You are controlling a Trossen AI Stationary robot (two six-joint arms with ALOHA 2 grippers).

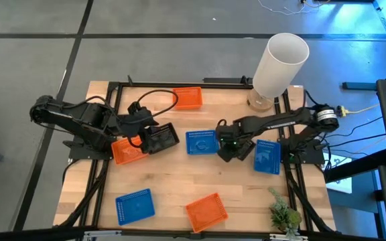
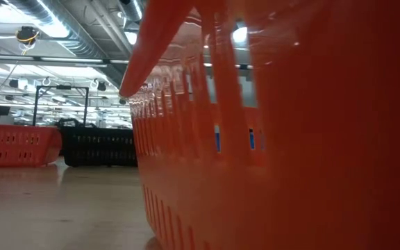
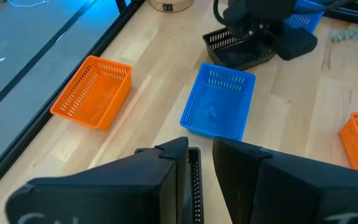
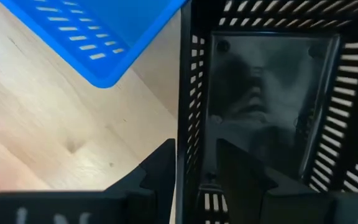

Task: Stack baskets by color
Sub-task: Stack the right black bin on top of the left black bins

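Note:
The black basket's perforated sides (image 4: 347, 112) slant in to a smaller bottom, so the black basket will fit inside the other black basket when I lower it.
My left gripper (image 1: 146, 136) (image 3: 199, 144) is part open above a black basket (image 1: 163, 138) beside an orange basket (image 1: 127, 151) at the table's left. My right gripper (image 1: 228, 144) (image 4: 196, 146) points down, open, over another black basket (image 4: 260, 93) at mid-table. One of its fingers (image 4: 157, 168) is outside that basket's side wall (image 4: 188, 93) and the other is inside, not plainly touching. Blue baskets (image 1: 201, 142) (image 1: 268, 157) lie on either side of it. More baskets lie flat on the table: orange (image 1: 187, 98) far, blue (image 1: 135, 205) and orange (image 1: 206, 212) near. My left gripper is above one perforated wall (image 3: 194, 177) of the black basket with nothing between its two fingers, coming slantwise from the table's left. The fingers hide the rest of the basket in the wrist view. The basket is on the table.
A tall white cylinder (image 1: 280, 63) stands at the far right corner and a small green plant (image 1: 283, 214) at the near right. The near orange basket (image 2: 276, 125) fills most of the low view, which also shows an orange basket (image 2: 12, 144) and a black one (image 2: 99, 146) behind it. Bare wood lies mid-near.

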